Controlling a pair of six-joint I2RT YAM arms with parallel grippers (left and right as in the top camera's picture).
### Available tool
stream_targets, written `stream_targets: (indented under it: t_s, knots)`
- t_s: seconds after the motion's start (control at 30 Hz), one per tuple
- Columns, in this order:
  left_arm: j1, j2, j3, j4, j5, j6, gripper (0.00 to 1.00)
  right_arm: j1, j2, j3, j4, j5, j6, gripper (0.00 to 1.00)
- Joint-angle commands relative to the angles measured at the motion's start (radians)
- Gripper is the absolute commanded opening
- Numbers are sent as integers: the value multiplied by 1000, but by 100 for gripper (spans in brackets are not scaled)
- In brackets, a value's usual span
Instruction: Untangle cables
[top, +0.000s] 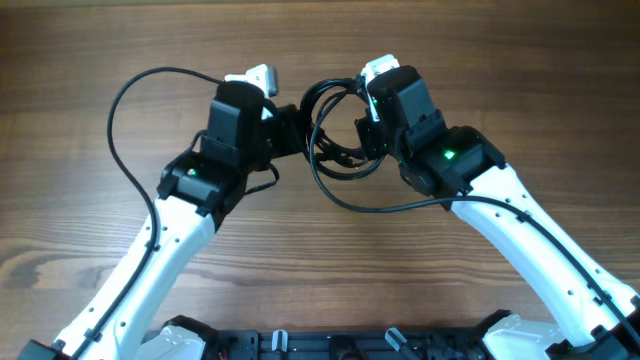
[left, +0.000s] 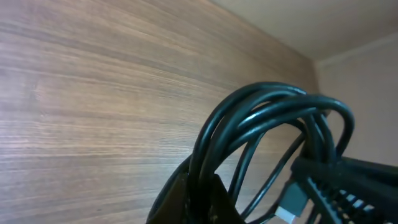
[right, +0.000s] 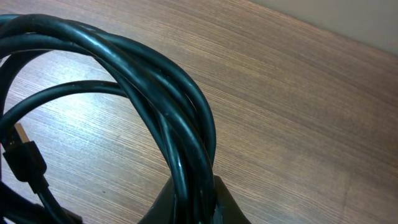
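Observation:
Next, I open my left gripper, back it off and take a single piece of cable to pull from the coil, because it is pinching several pieces of the cables (left: 210, 146) together.
The cables (top: 335, 128) are a bunch of thin black cords coiled together, lifted between my two grippers above the wooden table (top: 100, 280). My left gripper (top: 291, 126) grips the coil's left side. In the left wrist view it (left: 200, 190) is shut on several strands of the cables (left: 267, 112), with a small plug (left: 292, 202) hanging to the right. My right gripper (top: 366, 128) grips the coil's right side. In the right wrist view it (right: 193, 190) is shut on the bundled cables (right: 168, 93), and a black plug (right: 25, 160) shows at the lower left.
A thicker black arm wire (top: 118, 110) loops out to the left of the left arm. Another arm wire (top: 385, 207) curves below the coil toward the right arm. The right gripper's body (left: 360, 180) shows at the left wrist view's right edge.

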Motion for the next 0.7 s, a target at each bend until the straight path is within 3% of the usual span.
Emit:
stream_targets:
  t_s: [0.0,0.4,0.67]
  knots:
    - [72,5,18,18,125,-94,4,7,-2,1,6,-11,1,4]
    - [243,4,18,18,391,-143,4,6,23,1,5,-11,1,5]
    - [343,3,18,18,456,-176,4,6,23,1,-2,5,1,5]
